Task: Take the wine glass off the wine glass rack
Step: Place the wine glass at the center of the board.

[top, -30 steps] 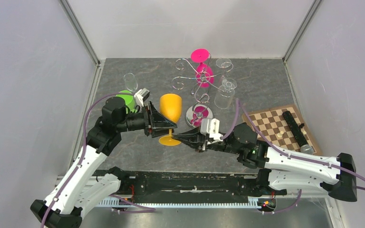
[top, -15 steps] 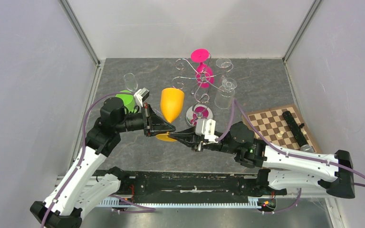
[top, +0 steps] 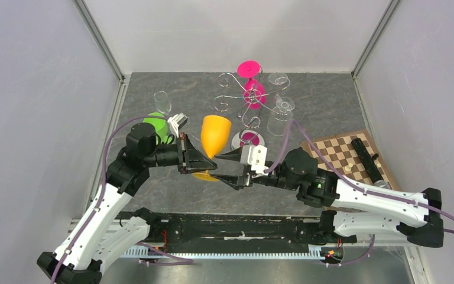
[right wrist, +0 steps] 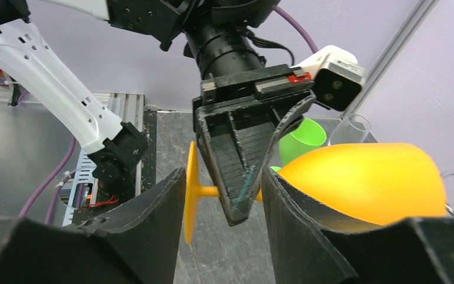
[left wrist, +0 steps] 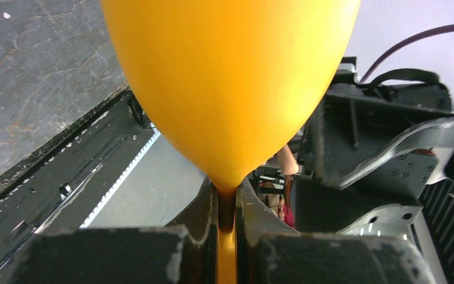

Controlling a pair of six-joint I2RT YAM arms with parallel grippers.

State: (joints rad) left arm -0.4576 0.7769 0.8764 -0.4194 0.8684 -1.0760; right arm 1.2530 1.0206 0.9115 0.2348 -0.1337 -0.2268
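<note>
My right gripper should move outward and take the glass by its bowl's rim [top: 229,122], because my left gripper's fingers are crowding the orange wine glass's stem [right wrist: 209,191].
An orange wine glass [top: 214,135] hangs above the table in front of the wine glass rack [top: 243,99], clear of it, with its foot [top: 203,176] toward the near edge. My left gripper [top: 211,161] is shut on its stem just below the bowl [left wrist: 230,77], and the stem shows pinched between the fingers [left wrist: 251,219]. My right gripper [top: 221,168] is open, one finger on each side of the stem and the left fingertips [right wrist: 236,201], touching nothing. The chrome rack carries one pink glass [top: 253,93] upside down.
A green cup [top: 155,125] and a clear glass [top: 162,102] stand behind the left arm. A clear glass [top: 280,116] stands right of the rack's mirrored base [top: 239,144]. A chessboard [top: 343,157] with a black cylinder [top: 366,158] lies at the right.
My left gripper closed on the orange glass's stem. My right gripper, shut on that stem a second ago, has opened and let go. The glass's bowl tipped slightly toward the right.
</note>
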